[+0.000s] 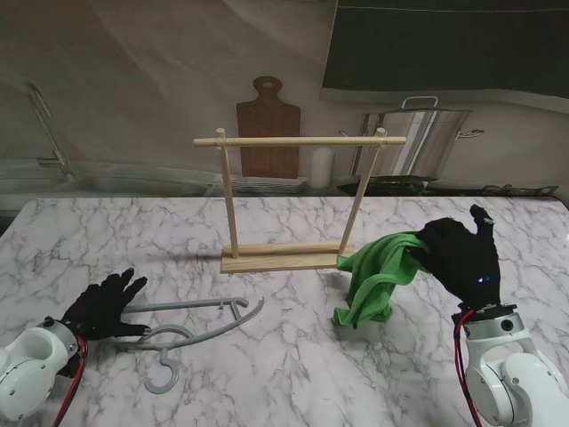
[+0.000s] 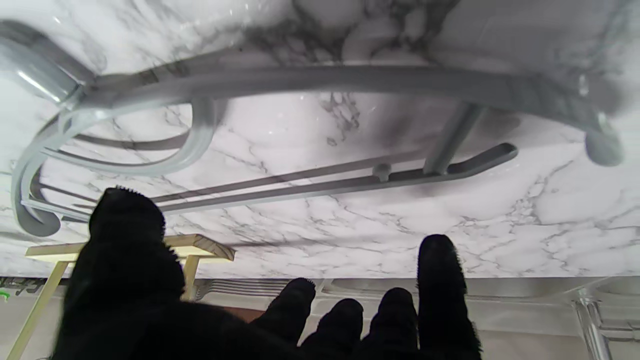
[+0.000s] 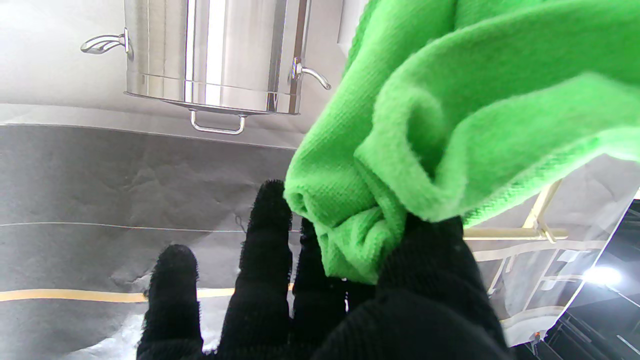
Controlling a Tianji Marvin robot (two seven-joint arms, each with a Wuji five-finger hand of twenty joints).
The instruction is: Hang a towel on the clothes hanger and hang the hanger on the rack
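My gripper will pull the green towel (image 1: 378, 277), and the towel will slip through and hang over, because an open gap (image 1: 212, 318) shows above the hanger's lower bar.
A green towel (image 1: 378, 276) hangs from my right hand (image 1: 460, 256), which is lifted off the table right of the rack; its lower end droops to the marble. In the right wrist view the thumb and fingers (image 3: 265, 235) pinch a bunched corner of the towel (image 3: 450, 110). A grey plastic hanger (image 1: 191, 327) lies flat on the table at the near left. My left hand (image 1: 105, 305) rests at the hanger's left end with fingers spread, holding nothing. In the left wrist view the hanger (image 2: 320, 85) lies just beyond the fingertips (image 2: 440, 260). The wooden rack (image 1: 293, 200) stands at mid-table.
Behind the white marble table (image 1: 293, 374) stand a wooden cutting board (image 1: 267, 124) against the wall and a steel stockpot (image 1: 418, 138). A faucet (image 1: 44, 124) rises at the far left.
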